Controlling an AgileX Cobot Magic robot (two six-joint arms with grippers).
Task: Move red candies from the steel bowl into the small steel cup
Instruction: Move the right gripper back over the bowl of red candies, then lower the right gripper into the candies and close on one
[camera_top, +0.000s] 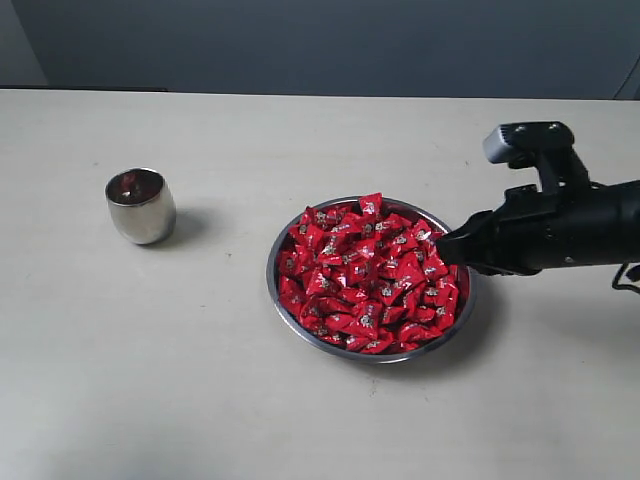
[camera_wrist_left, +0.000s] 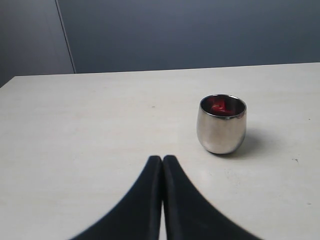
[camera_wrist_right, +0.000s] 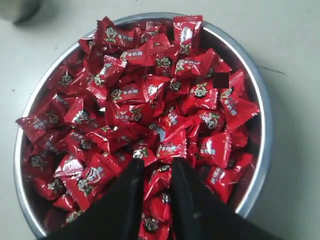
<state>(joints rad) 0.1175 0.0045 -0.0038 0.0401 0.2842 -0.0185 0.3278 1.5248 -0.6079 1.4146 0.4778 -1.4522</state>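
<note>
I should keep moving inward and down until my right gripper's fingers are on both sides of one candy (camera_wrist_right: 117, 136), because the way from the fingers to the heaped red candies (camera_top: 350, 272) is clear.
The steel bowl (camera_top: 270, 272) sits right of centre, heaped with red candies (camera_top: 360, 275). My right gripper (camera_top: 442, 245) reaches in over the bowl's right rim. In the right wrist view its tips (camera_wrist_right: 156, 167) are still above the candies (camera_wrist_right: 140, 100), a little apart, with no candy (camera_wrist_right: 159, 181) pinched between them; the bowl's rim (camera_wrist_right: 262, 125) curves around. The small steel cup (camera_top: 140, 205) stands upright at the left with red (camera_top: 130, 183) inside. My left gripper (camera_wrist_left: 162, 158) is shut and empty, short of the cup (camera_wrist_left: 221, 125), which holds a red candy (camera_wrist_left: 218, 106).
The pale table (camera_top: 200, 380) runs to a dark wall behind. The right arm's black body and its grey camera mount (camera_top: 530, 140) hang over the table at the right edge. The cup's base (camera_wrist_right: 15, 7) shows at a corner of the right wrist view.
</note>
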